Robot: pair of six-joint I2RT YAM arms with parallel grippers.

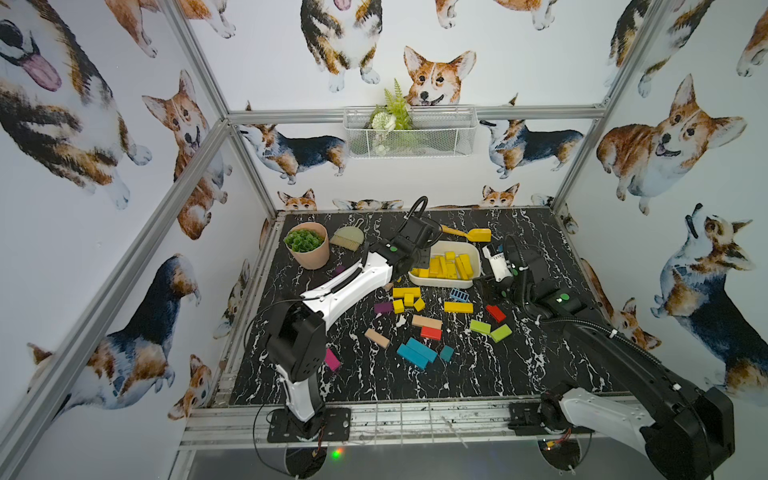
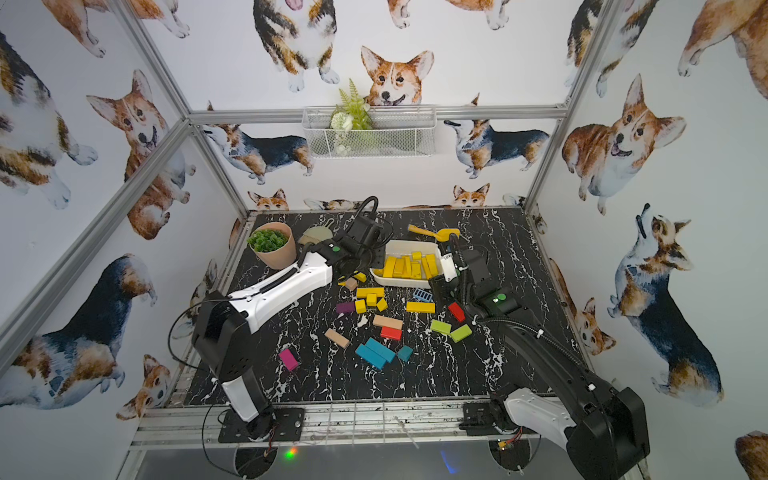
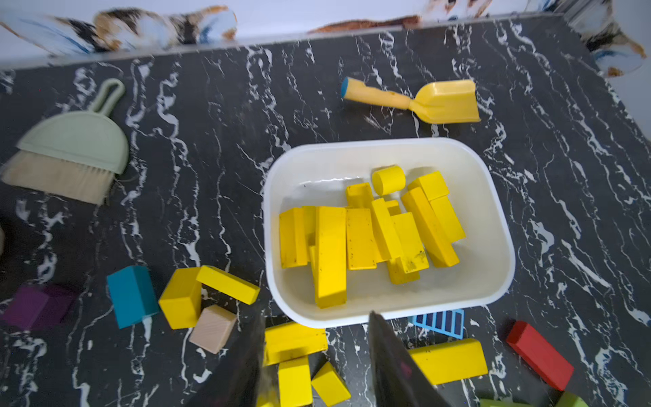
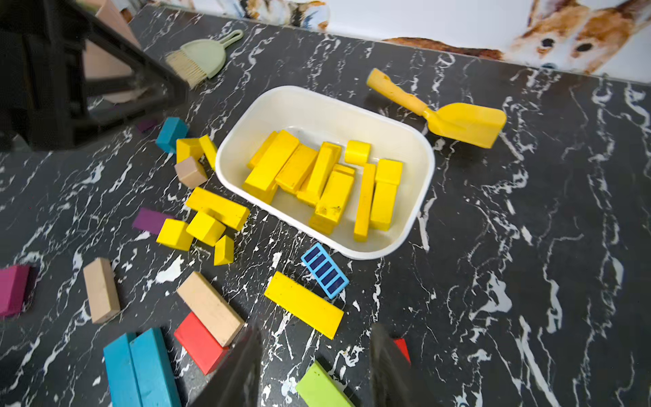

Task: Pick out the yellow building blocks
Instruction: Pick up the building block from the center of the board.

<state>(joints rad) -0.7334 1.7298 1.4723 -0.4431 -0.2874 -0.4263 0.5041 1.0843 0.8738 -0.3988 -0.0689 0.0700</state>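
The yellow flat bar is clear of the blue ribbed piece, so my right gripper should keep moving toward the bar [image 2: 421, 307] until its fingers are on both sides of the bar's width.
Several yellow building blocks [image 1: 451, 266] lie piled in a white tray [image 1: 419, 279], also seen in the wrist views [image 3: 331, 253] [image 4: 324, 183]. More yellow blocks lie loose on the table: a cluster [image 1: 405, 299] in front of the tray, a flat bar [image 1: 458, 307] and a pair [image 3: 211, 289] by the tray's left end. My left gripper [image 3: 317, 317] hangs open over the tray's near rim [image 3: 507, 246] and the cluster, holding nothing. My right gripper [image 4: 317, 329] is open and empty above the table near the flat bar [image 4: 303, 304].
A yellow plastic shovel [image 1: 469, 235], a green hand brush [image 1: 348, 237] and a plant pot [image 1: 309, 249] stand at the back. Teal [image 1: 417, 353], red [image 1: 431, 332], green [image 1: 490, 330], tan [image 1: 427, 321], purple [image 1: 383, 307] and magenta [image 1: 332, 359] blocks and a blue ribbed piece [image 1: 459, 296] lie around.
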